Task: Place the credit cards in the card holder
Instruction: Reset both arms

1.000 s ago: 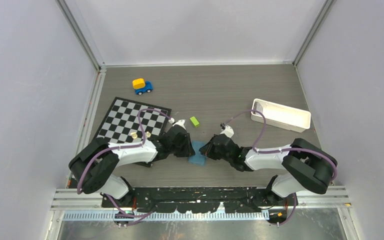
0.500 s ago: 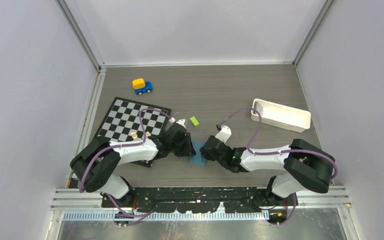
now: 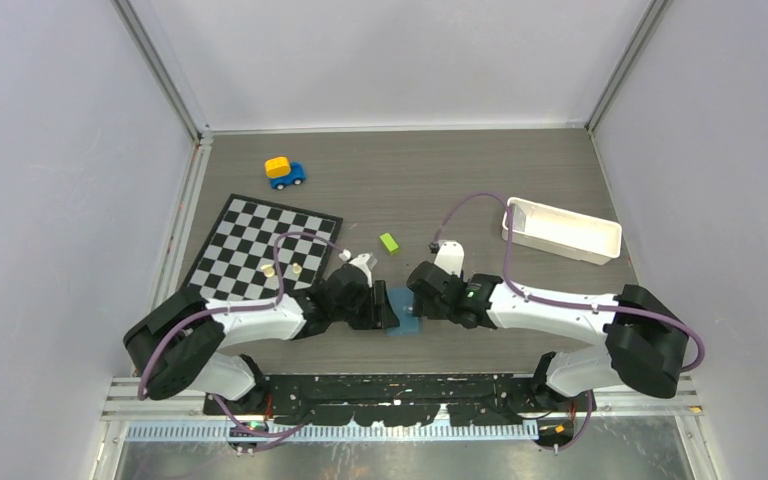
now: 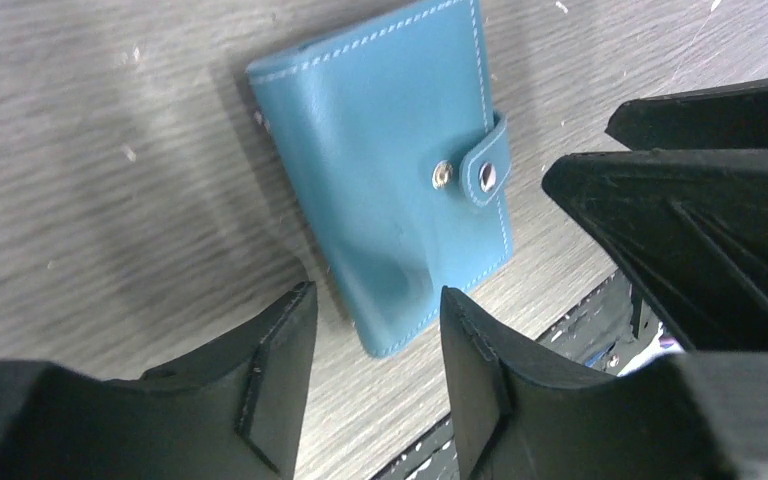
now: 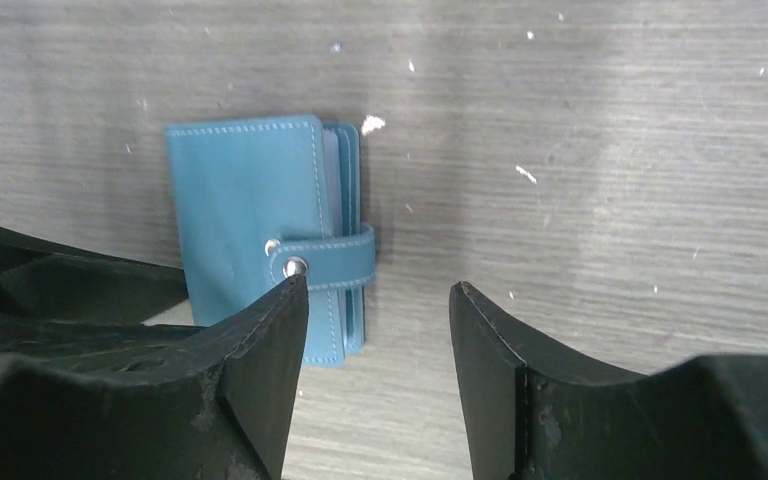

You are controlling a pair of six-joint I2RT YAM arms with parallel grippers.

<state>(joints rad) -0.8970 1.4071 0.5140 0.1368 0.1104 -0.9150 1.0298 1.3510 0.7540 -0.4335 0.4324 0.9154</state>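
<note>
The strap [image 4: 487,165] curls over the card holder's cover, so my left gripper should steady the folded spine's corner [image 4: 374,322] while my right gripper pulls the strap clear.
The card holder [image 3: 403,314] is a teal-blue wallet lying flat on the table, folded shut with its strap unsnapped. It fills the upper middle of the left wrist view [image 4: 380,200] and sits at the left of the right wrist view [image 5: 250,220]. My left gripper [image 3: 384,306] [image 4: 375,290] hovers over its near corner, open, with nothing between the fingers. My right gripper [image 3: 420,296] [image 5: 380,285] is open beside the strap edge, holding nothing. No credit cards show in any view.
A checkerboard mat [image 3: 250,240] lies at the left with two small pieces [image 3: 282,270] on it. A blue and yellow toy car [image 3: 284,172] stands behind it. A lime-green block [image 3: 389,242] lies just beyond the wallet. A long white tray [image 3: 560,230] sits at the right.
Both grippers have opened. The right wrist has risen and moved back from the wallet, and the left gripper has drawn nearer the table's front edge. The wallet now lies free.
</note>
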